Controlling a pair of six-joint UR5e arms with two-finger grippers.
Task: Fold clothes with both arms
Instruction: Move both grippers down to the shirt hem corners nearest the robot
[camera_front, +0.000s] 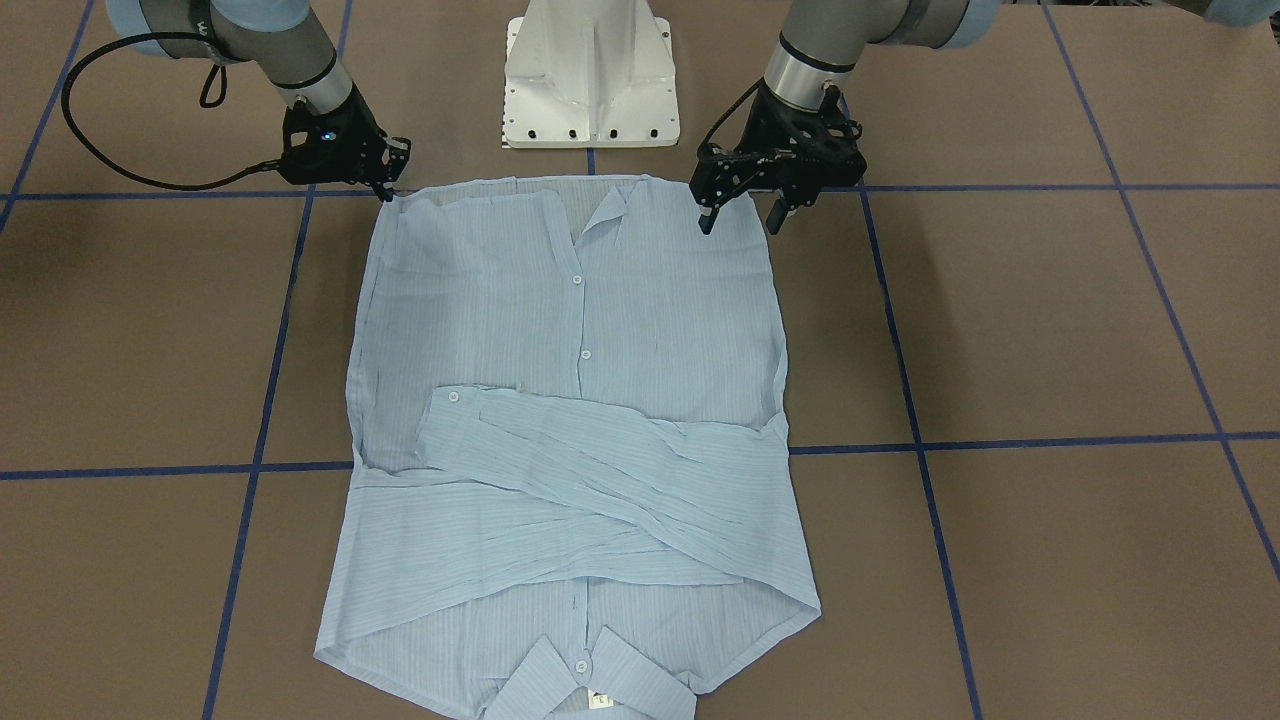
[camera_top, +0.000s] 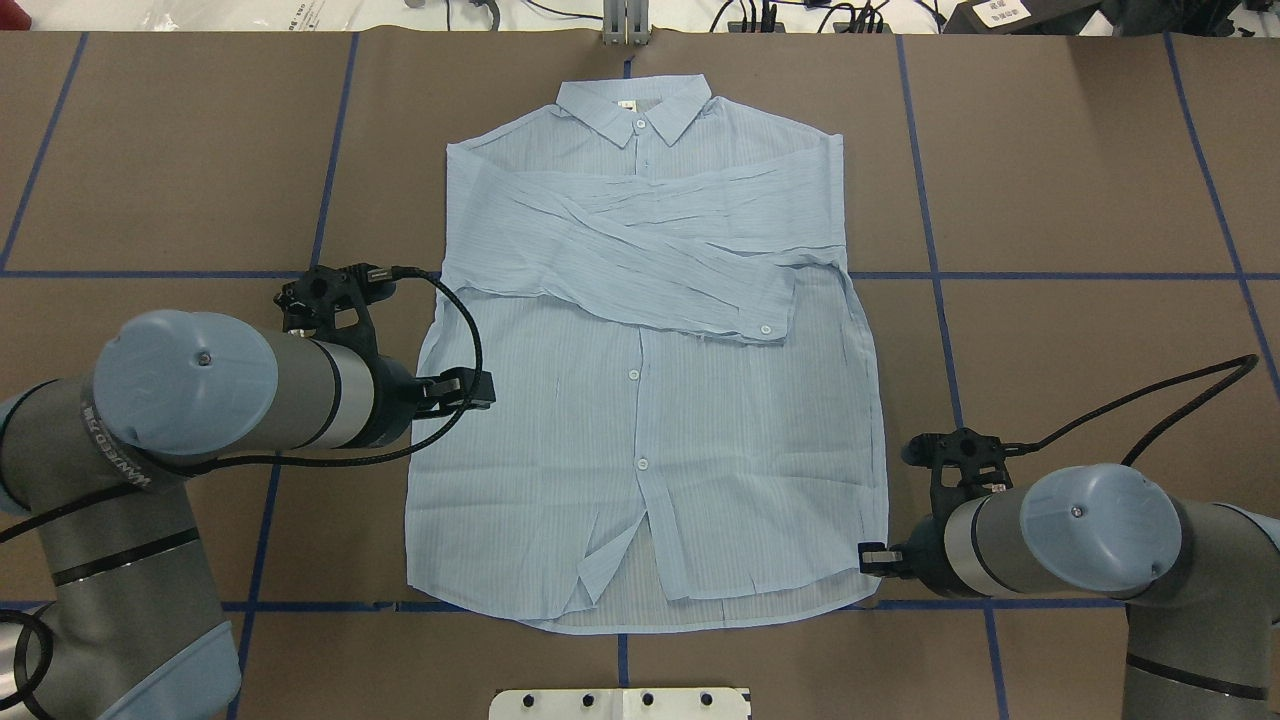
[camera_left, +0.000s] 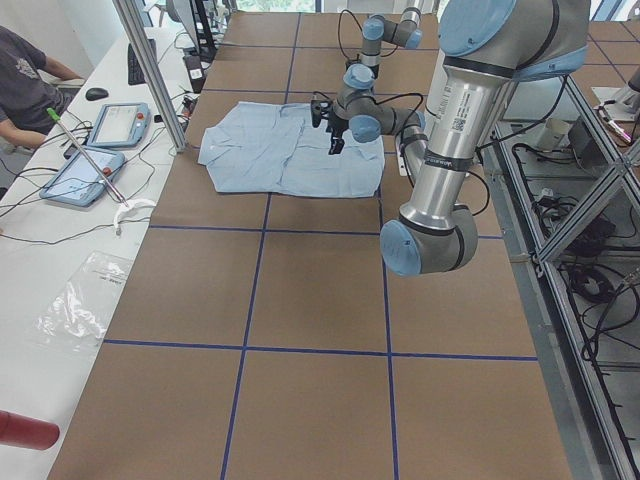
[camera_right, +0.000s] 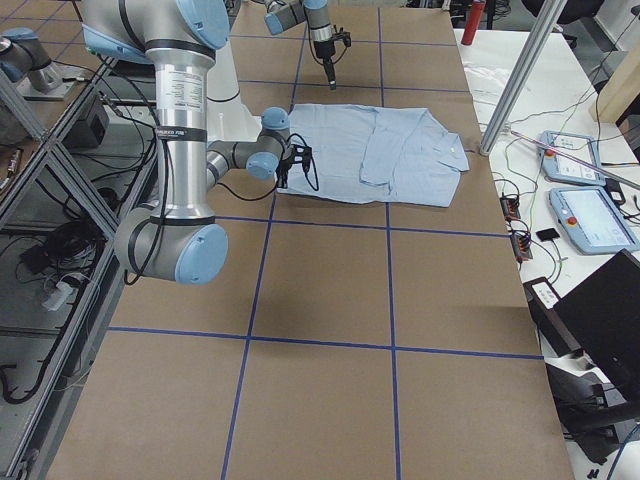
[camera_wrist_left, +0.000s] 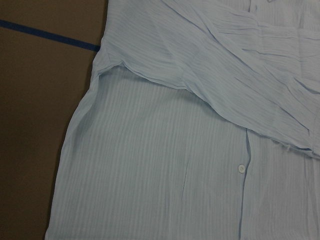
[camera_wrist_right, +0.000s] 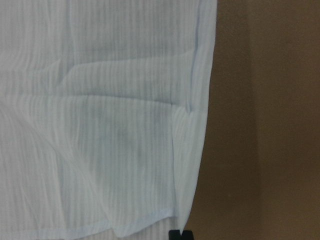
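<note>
One hem corner is pinched in my right gripper and the opposite hem corner lies free, so my left gripper goes on toward the free hem corner and closes there.
The pale blue shirt (camera_front: 580, 400) lies flat and buttoned on the brown table, collar away from the robot, with both sleeves folded across its chest (camera_top: 660, 250). My left gripper (camera_front: 740, 222) is open and empty. It hovers above the shirt's edge on my left side (camera_left: 335, 148), and its wrist view shows fabric and table from above. My right gripper (camera_front: 387, 192) is down at the hem corner on my right (camera_top: 868, 565). In the right wrist view its fingertips (camera_wrist_right: 181, 234) are together at that corner of the shirt (camera_wrist_right: 100, 125), pinching the edge.
The white pedestal base (camera_front: 590, 80) stands just behind the hem. Blue tape lines (camera_top: 1000, 275) cross the brown table. A side desk with tablets (camera_left: 115, 125) and a seated person (camera_left: 20, 70) lies beyond the collar end, past a metal post (camera_right: 510, 90).
</note>
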